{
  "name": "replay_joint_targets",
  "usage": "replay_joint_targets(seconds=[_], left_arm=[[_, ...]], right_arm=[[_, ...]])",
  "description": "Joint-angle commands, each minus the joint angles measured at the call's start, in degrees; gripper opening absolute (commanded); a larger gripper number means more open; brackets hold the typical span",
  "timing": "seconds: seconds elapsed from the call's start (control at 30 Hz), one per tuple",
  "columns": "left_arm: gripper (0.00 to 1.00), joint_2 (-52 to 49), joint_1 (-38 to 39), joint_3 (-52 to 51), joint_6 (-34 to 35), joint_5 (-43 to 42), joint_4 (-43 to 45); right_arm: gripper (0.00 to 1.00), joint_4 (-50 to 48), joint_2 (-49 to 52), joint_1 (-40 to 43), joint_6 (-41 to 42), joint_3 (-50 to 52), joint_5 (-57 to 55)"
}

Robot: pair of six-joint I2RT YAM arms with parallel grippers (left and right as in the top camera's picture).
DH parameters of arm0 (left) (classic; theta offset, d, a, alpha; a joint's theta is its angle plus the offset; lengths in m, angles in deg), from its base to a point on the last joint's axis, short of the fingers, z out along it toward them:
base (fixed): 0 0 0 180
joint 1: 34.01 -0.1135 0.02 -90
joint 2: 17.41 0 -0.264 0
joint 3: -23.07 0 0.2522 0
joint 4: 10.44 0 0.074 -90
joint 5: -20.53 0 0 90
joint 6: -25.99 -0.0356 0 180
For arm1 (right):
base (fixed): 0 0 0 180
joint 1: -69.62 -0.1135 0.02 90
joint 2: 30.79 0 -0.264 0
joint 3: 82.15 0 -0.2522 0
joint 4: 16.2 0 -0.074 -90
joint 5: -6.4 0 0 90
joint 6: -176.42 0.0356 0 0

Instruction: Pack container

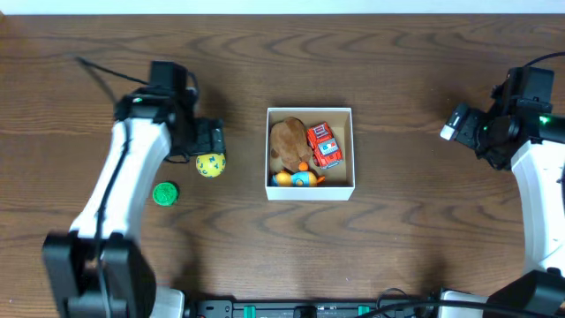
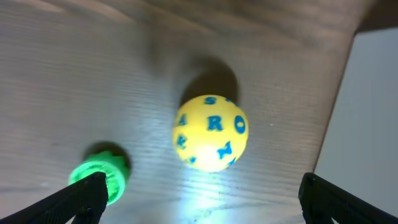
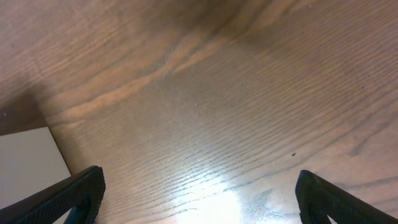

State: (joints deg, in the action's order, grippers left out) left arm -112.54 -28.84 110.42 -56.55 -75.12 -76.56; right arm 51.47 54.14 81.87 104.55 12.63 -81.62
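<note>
Next, I move the ball (image 1: 211,165) into the container first with my left gripper, because the yellow ball and green round toy (image 1: 165,193) are across the container from my right gripper.
The container (image 1: 310,190), a small white box with a brown inside, sits mid-table and holds a brown plush (image 1: 287,141), a red toy truck (image 1: 324,146) and an orange and blue toy (image 1: 300,177). A yellow ball with blue letters (image 1: 210,165) lies left of it, also in the left wrist view (image 2: 210,132). A green round toy (image 1: 164,193) lies further left, also in the left wrist view (image 2: 102,172). My left gripper (image 2: 202,202) is open, just above the ball, holding nothing. My right gripper (image 3: 199,199) is open and empty over bare wood at the right.
The container's white wall shows at the right edge of the left wrist view (image 2: 367,118) and at the lower left of the right wrist view (image 3: 28,168). A black cable (image 1: 106,71) runs behind the left arm.
</note>
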Motion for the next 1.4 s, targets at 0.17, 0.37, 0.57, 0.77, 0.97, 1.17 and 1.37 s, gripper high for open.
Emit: replay_joint_targets(seconds=[0.17,0.37,0.57,0.77,0.97,1.17,1.37], left_arm=[[0.98,-8.15,0.7,0.24,0.76,0.26,1.14],[0.98,-12.02,0.7,0.02,0.94,0.26,1.44],[0.8,-12.52,0.7,-0.22,0.94,0.24,1.16],[0.61,-12.52,0.7,-0.22,0.94,0.24,0.33],[0.49,-12.5,0.7,-0.22,0.94,0.22,-0.37],[0.36,-11.06,0.79,1.05,0.94,0.2,-1.92],[0.3,-4.63,3.93,6.99,0.92,0.2,-6.49]], right_arm=[[0.99,0.74,0.59,0.07,-1.51,0.44,0.44],[0.99,0.76,0.59,0.07,-1.51,0.44,0.44],[0.99,0.92,0.59,0.07,-1.51,0.44,0.44],[0.99,0.98,0.59,0.07,-1.51,0.44,0.44],[0.99,1.01,0.59,0.07,-1.51,0.44,0.44],[0.99,1.14,0.59,0.07,-1.51,0.44,0.44],[0.99,1.16,0.59,0.07,-1.51,0.44,0.44]])
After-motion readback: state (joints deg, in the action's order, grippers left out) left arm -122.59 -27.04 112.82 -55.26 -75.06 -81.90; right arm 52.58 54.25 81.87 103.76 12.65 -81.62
